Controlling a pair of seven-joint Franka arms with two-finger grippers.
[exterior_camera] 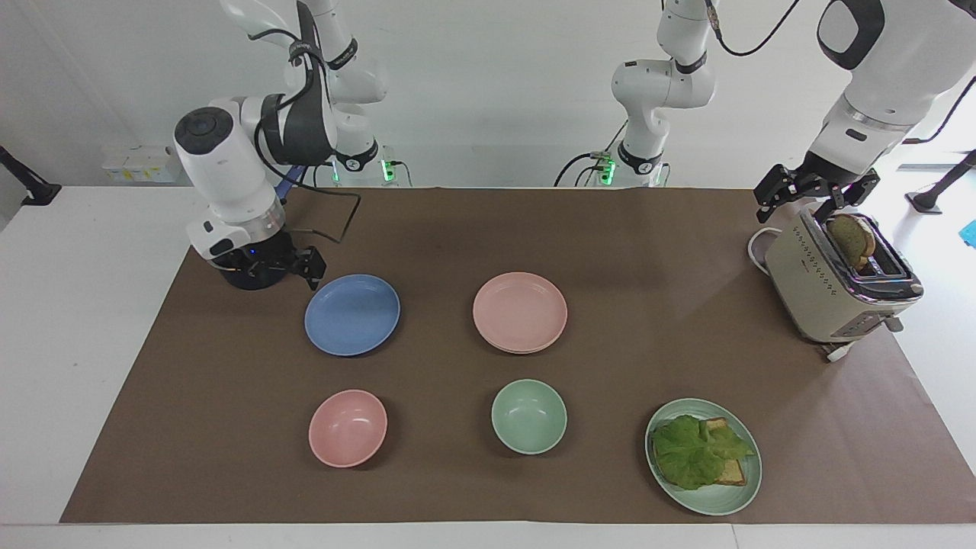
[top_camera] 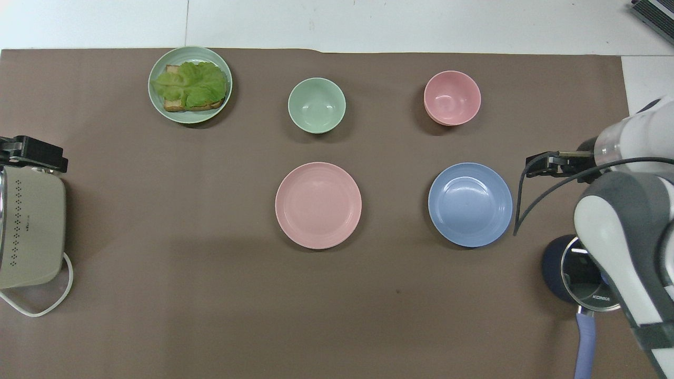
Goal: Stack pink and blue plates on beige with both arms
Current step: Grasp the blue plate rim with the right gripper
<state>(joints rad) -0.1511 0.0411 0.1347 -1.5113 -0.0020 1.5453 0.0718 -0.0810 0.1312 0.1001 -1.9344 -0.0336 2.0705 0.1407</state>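
Observation:
The blue plate (top_camera: 470, 205) looks about as wide as the pink plate (top_camera: 318, 205). I expect it to cover up nearly all the pink when I lower it on top.
The blue plate (exterior_camera: 351, 314) (top_camera: 469, 204) lies flat toward the right arm's end of the table. Beside it, mid-table, lies the pink plate (exterior_camera: 520, 310) (top_camera: 318, 205), with a thin second rim showing under its edge. The beige plate is hidden. My right gripper (exterior_camera: 268, 271) (top_camera: 538, 164) hangs low and open, with nothing in it. It is just off the blue plate's edge and covers the dark pot in the facing view. My left gripper (exterior_camera: 813, 192) (top_camera: 32, 153) is open and hangs over the toaster (exterior_camera: 837, 278).
A dark lidded pot (top_camera: 575, 276) with a blue handle sits near the right arm. A pink bowl (exterior_camera: 348, 428), a green bowl (exterior_camera: 528, 416) and a green plate with lettuce and toast (exterior_camera: 713, 499) stand along the edge farthest from the robots. The toaster holds a bread slice.

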